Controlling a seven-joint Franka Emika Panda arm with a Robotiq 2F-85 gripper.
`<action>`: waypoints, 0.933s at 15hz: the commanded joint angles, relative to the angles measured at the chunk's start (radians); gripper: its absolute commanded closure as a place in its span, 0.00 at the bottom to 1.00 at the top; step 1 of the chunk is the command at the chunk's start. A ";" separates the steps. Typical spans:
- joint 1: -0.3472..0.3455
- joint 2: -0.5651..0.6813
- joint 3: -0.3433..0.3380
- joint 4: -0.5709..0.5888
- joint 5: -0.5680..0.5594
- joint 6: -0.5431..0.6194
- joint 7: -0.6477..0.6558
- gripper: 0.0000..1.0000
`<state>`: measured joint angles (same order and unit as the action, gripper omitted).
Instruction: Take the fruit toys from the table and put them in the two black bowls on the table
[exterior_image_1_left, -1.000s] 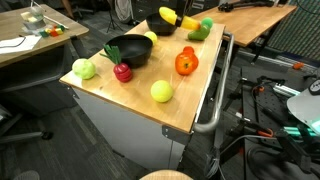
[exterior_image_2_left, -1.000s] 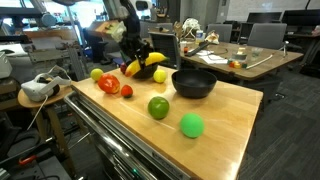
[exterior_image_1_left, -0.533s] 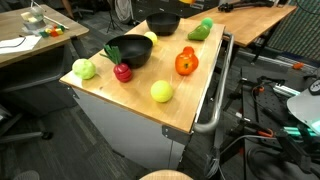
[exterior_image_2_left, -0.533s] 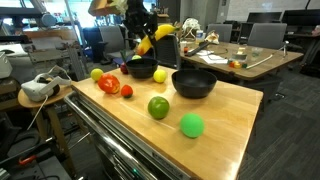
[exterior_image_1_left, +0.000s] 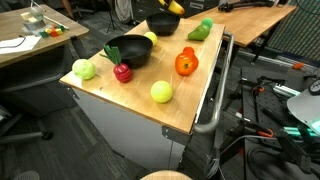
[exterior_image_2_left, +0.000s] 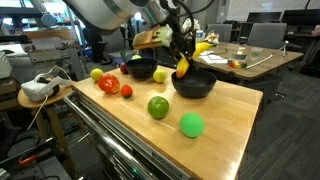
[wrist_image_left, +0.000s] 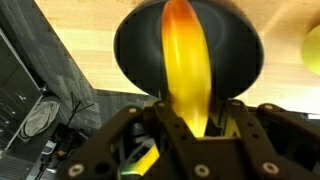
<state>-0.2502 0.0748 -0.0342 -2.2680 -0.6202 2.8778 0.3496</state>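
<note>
The yellow banana is hanging over the empty black bowl. My gripper should keep going down until the banana's lower end is inside the bowl's rim, then let go.
My gripper is shut on the yellow banana and holds it in the air over a black bowl. In the wrist view the banana hangs between the fingers, with a black bowl right below it. The banana only just shows at the top edge of an exterior view. Another black bowl stands further back. On the wooden table lie an orange-red fruit, a red radish, yellow-green balls and a green pear-like piece.
A metal rail runs along one side of the table. A cluttered brown desk stands beside it, and another desk with chairs lies beyond. A headset rests on a low stand near a table corner.
The gripper has carried the banana sideways through the air to above the black bowl. The fruits on the table have stayed in place.
</note>
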 joint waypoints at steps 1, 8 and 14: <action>0.009 0.120 -0.017 0.142 -0.038 0.003 0.084 0.86; 0.032 0.263 -0.039 0.266 -0.057 -0.011 0.147 0.86; 0.060 0.322 -0.053 0.305 -0.030 -0.049 0.261 0.45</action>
<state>-0.2229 0.3739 -0.0674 -2.0096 -0.6467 2.8620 0.5359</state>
